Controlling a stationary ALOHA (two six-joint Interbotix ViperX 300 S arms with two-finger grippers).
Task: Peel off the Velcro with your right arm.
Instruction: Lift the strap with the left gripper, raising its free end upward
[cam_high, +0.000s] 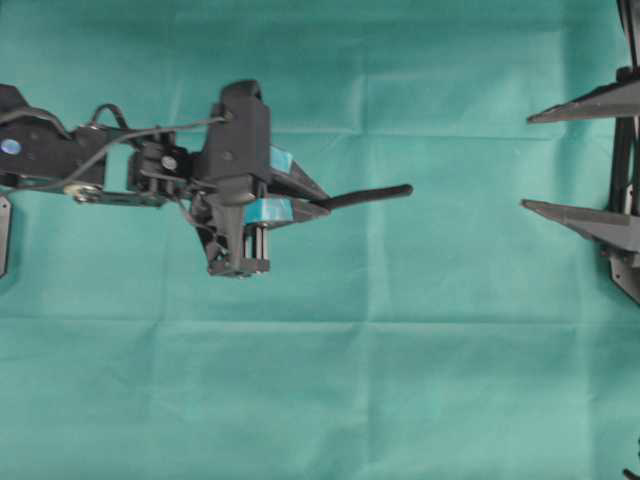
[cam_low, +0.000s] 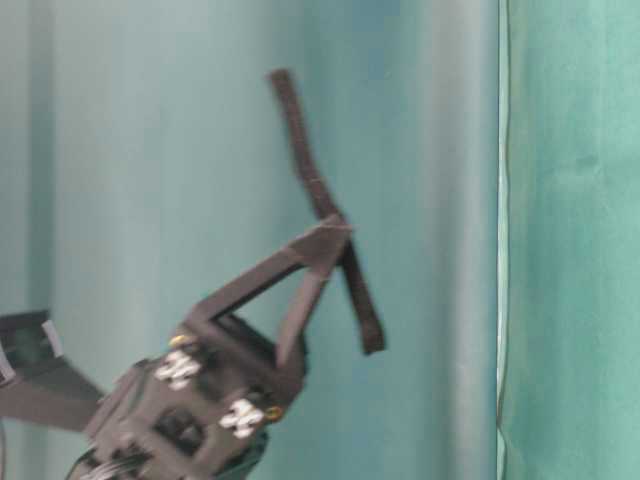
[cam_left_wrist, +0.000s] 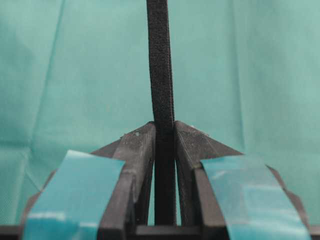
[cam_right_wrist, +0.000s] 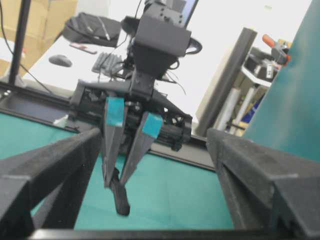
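Observation:
The left gripper's shut fingertips (cam_high: 321, 205) pinch the Velcro partway along, so its loose end (cam_high: 398, 191) will split into separate layers, still held there, when the robot peels.
The Velcro (cam_high: 372, 195) is a narrow black strap, clamped partway along its length by my left gripper (cam_high: 325, 201), whose teal-taped fingers are shut on it. It is held above the green cloth with its free rounded end pointing toward the right arm. In the left wrist view the Velcro (cam_left_wrist: 160, 65) runs straight out between the shut fingertips. In the table-level view a shorter tail hangs behind the grip. My right gripper (cam_high: 527, 162) stands wide open at the right edge, well apart from the strap, with nothing between its plain dark fingers (cam_right_wrist: 50, 170).
A green cloth (cam_high: 400, 380) covers the whole table. Beyond the table's far edge, the right wrist view shows a black frame rail (cam_right_wrist: 195, 152) and a desk with a keyboard (cam_right_wrist: 107, 62), a mouse and a bag.

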